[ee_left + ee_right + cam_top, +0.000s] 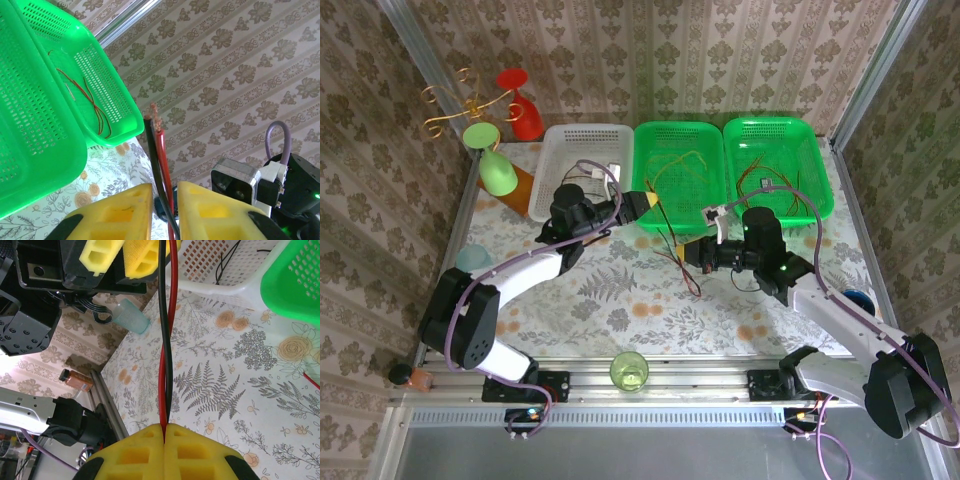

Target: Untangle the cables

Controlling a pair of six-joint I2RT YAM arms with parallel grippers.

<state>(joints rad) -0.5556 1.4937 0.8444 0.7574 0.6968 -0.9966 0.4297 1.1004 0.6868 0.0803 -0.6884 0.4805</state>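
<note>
My right gripper is pinching the red and black cables together [164, 407]. It should open and grab only the red cable's end [158, 127] past my left gripper.
A red and a black cable [672, 232] run taut, side by side, between my two grippers above the table. My right gripper [692, 252] [164, 426] is shut on their lower end, yellow pads pressed together on the red and black cables [166, 340]. My left gripper [655, 205] [165, 187] has closed in on the same pair; the cables [159, 150] nearly fill the narrow gap between its pads, and their bare ends poke out beyond. More thin cables lie in the middle green basket [645, 185] and the right green basket [820, 195]. A dark red cable [686, 272] trails on the table.
A white basket [552, 165] with a black wire stands at the back left. Left of it are a green goblet [495, 165], a red goblet [520, 105] and an orange bottle [520, 190]. A teal cup [473, 258] sits at the left edge, a green cup [629, 371] at the near edge.
</note>
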